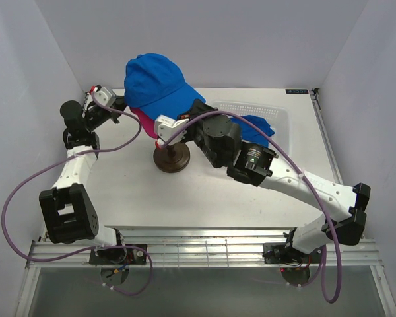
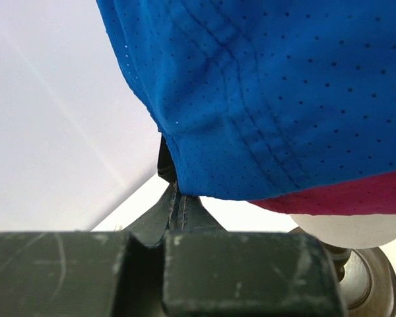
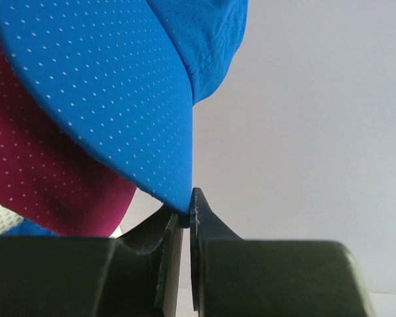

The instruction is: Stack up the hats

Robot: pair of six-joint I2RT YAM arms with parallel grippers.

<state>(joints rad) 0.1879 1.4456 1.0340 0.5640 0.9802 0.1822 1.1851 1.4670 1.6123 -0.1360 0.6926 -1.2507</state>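
My right gripper should swing the blue hat's brim [image 1: 174,104] toward the front over the pink hat's brim [image 1: 146,123] before it opens, because the blue hat's brim slants away from the pink hat's brim beneath it.
A bright blue hat [image 1: 155,80] hangs over the cream mannequin head [image 2: 351,229], which wears a magenta-pink hat [image 1: 142,119]. My left gripper [image 1: 117,104] is shut on the blue hat's back edge [image 2: 185,178], its fingertips pressed together in the left wrist view. My right gripper [image 1: 177,123] is shut on the tip of that hat's brim [image 3: 112,92]. The pink hat [image 3: 39,172] shows under the brim, and its rim [image 2: 346,195] peeks out below the blue crown. A second blue hat [image 1: 259,125] lies in the basket.
The head stands on a dark round stand [image 1: 171,160] at the table's middle. A white perforated basket [image 1: 241,109] sits at the back right, behind my right arm. Grey walls close in the left, back and right sides.
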